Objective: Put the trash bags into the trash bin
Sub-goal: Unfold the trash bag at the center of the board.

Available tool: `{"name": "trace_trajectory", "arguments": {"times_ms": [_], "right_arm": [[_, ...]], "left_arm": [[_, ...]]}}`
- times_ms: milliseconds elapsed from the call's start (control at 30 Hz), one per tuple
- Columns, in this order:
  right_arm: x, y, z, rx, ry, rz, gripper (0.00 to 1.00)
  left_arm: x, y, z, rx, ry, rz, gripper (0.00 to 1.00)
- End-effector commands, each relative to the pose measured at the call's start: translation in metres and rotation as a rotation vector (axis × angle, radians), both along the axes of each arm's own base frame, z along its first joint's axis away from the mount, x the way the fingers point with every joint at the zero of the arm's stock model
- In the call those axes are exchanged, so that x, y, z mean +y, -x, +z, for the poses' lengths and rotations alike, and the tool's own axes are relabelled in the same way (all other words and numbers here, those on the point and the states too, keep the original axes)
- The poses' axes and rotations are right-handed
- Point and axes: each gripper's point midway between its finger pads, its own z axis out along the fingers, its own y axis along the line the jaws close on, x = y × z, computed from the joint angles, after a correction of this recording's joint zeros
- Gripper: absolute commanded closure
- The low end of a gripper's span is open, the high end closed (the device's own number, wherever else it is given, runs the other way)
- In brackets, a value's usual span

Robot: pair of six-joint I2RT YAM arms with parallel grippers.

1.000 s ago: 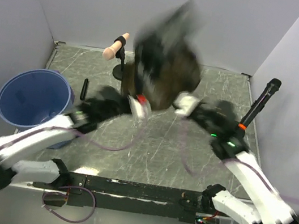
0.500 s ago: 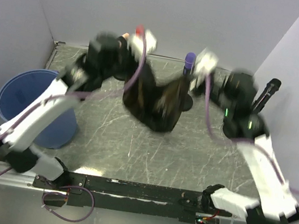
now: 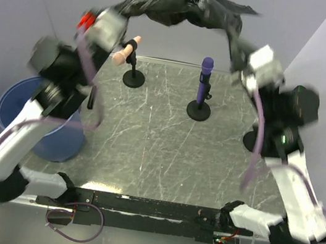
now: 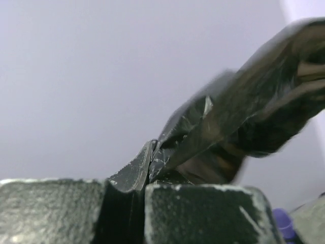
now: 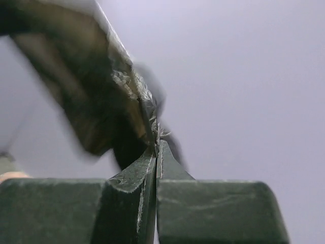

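My left gripper and my right gripper are working with the black trash bag, which is folded into a bunched piece (image 3: 191, 6). They should first sweep it down over the table (image 3: 172, 86) to open it.
A black trash bag (image 3: 182, 6) hangs stretched high in the air between my two grippers, well above the table's back edge. My left gripper (image 3: 120, 13) is shut on its left end; in the left wrist view the film (image 4: 228, 117) is pinched between the jaws. My right gripper (image 3: 241, 47) is shut on its right end, and the right wrist view shows the bag (image 5: 96, 96) clamped at the tips. The blue trash bin (image 3: 21, 111) stands at the table's left edge, below my left arm, partly hidden by it.
A purple microphone on a round stand (image 3: 203, 88) is at centre back. A pink-tipped microphone stand (image 3: 131, 60) is back left. A small black object (image 3: 92, 96) lies near the bin. A dark stand base (image 3: 251, 138) shows behind my right arm.
Both arms have swung up and apart, lifting the bag from just above the table to high in the air and stretching it wide. Both views are motion-blurred.
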Motion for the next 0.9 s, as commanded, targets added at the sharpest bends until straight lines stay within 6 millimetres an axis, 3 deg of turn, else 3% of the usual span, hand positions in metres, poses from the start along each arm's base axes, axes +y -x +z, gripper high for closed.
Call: {"name": "trace_trajectory", "arguments": {"times_ms": [0,67,100,133,167,200,233,267,333,400,500,567,600,667,733,800,867], "right_arm": [[0.016,-0.005,-0.101,0.161,0.071,0.009,1.0],[0.02,-0.035,-0.234,0.536,0.192,-0.056,1.0],[0.026,-0.033,-0.308,0.758,0.319,-0.044,1.0],[0.029,-0.011,-0.37,0.982,0.437,0.015,1.0],[0.03,0.013,-0.41,1.114,0.477,0.094,1.0],[0.028,0.035,-0.434,1.182,0.486,0.153,1.0],[0.029,0.056,-0.436,1.202,0.479,0.215,1.0],[0.026,0.067,-0.436,1.227,0.462,0.231,1.0],[0.021,0.069,-0.425,1.214,0.446,0.211,1.0],[0.019,0.056,-0.398,1.131,0.435,0.179,1.0],[0.025,0.023,-0.337,0.97,0.355,0.126,1.0],[0.025,-0.013,-0.29,0.869,0.272,0.031,1.0],[0.022,-0.033,-0.256,0.805,0.222,-0.014,1.0],[0.01,-0.075,-0.205,0.722,0.139,-0.123,1.0],[-0.005,-0.109,-0.153,0.659,0.045,-0.2,1.0],[-0.018,-0.121,-0.085,0.553,-0.053,-0.222,1.0],[-0.021,-0.112,-0.029,0.41,-0.101,-0.201,1.0]], "left_arm": [[-0.034,-0.005,-0.095,0.116,-0.134,-0.083,0.99],[-0.063,-0.026,-0.243,0.477,-0.374,-0.134,0.99],[-0.072,-0.013,-0.328,0.722,-0.55,-0.222,0.99],[-0.074,0.015,-0.398,0.951,-0.696,-0.337,0.99],[-0.073,0.043,-0.441,1.109,-0.782,-0.444,0.99],[-0.071,0.065,-0.467,1.248,-0.804,-0.505,0.99],[-0.067,0.066,-0.472,1.35,-0.722,-0.456,0.99],[-0.063,0.061,-0.47,1.365,-0.692,-0.425,0.99],[-0.058,0.049,-0.448,1.283,-0.677,-0.387,0.99],[-0.058,0.026,-0.405,1.145,-0.58,-0.314,0.99],[-0.058,-0.006,-0.329,0.936,-0.415,-0.252,0.99],[-0.055,-0.029,-0.281,0.817,-0.329,-0.173,0.99],[-0.053,-0.042,-0.258,0.776,-0.284,-0.13,0.99],[-0.044,-0.071,-0.216,0.717,-0.209,-0.016,0.99],[-0.03,-0.092,-0.162,0.646,-0.092,0.076,0.99],[-0.017,-0.097,-0.094,0.525,0.033,0.103,0.99],[-0.008,-0.084,-0.033,0.37,0.121,0.078,0.99]]}}
